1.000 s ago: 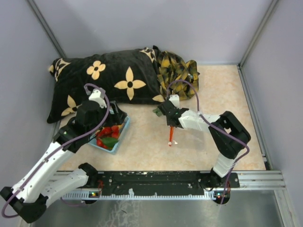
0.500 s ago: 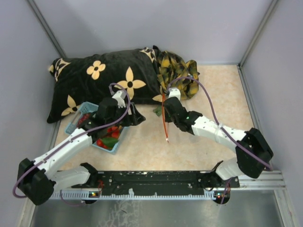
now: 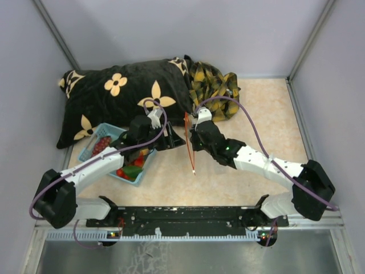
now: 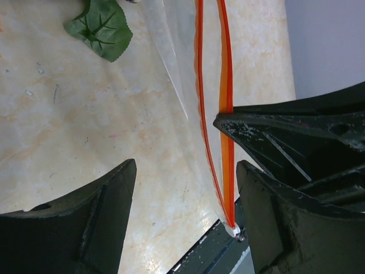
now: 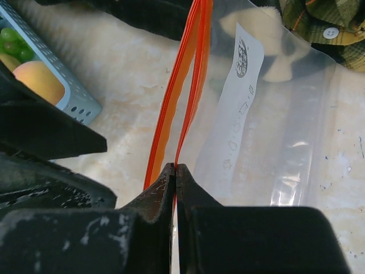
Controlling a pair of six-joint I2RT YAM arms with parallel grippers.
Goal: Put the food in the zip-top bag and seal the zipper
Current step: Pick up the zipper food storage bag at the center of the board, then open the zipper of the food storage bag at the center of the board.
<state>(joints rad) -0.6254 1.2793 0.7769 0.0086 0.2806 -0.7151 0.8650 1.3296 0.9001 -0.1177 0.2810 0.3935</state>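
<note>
I should pull one zipper strip [image 5: 162, 125] away with my left gripper while my right gripper keeps hold of the other zipper strip, because the zip-top bag's opening [image 4: 211, 68] is just a narrow slit.
My right gripper [image 3: 193, 133] is shut on one lip of the zip-top bag's red-orange zipper [image 3: 189, 144] and holds the bag off the table. In the right wrist view the gripper [image 5: 175, 167] pinches the right strip, and the clear bag [image 5: 279, 131] hangs beyond with its mouth slightly apart. My left gripper [image 3: 173, 140] is open beside the bag. In the left wrist view the gripper [image 4: 185, 171] has both strips of the zipper [image 4: 226, 85] between its jaws, close to the right finger. The food [image 3: 130, 166] lies in the light-blue basket [image 3: 97, 134]. A green leaf [image 4: 100, 25] lies on the table.
A black pillow with cream flowers [image 3: 125, 94] and a plaid cloth [image 3: 215, 85] lie at the back. Grey walls close in both sides. The black rail with the arm bases [image 3: 188, 217] runs along the near edge.
My left arm has swung right from over the basket to the bag's mouth. My right gripper has carried the bag left and toward the pillow.
</note>
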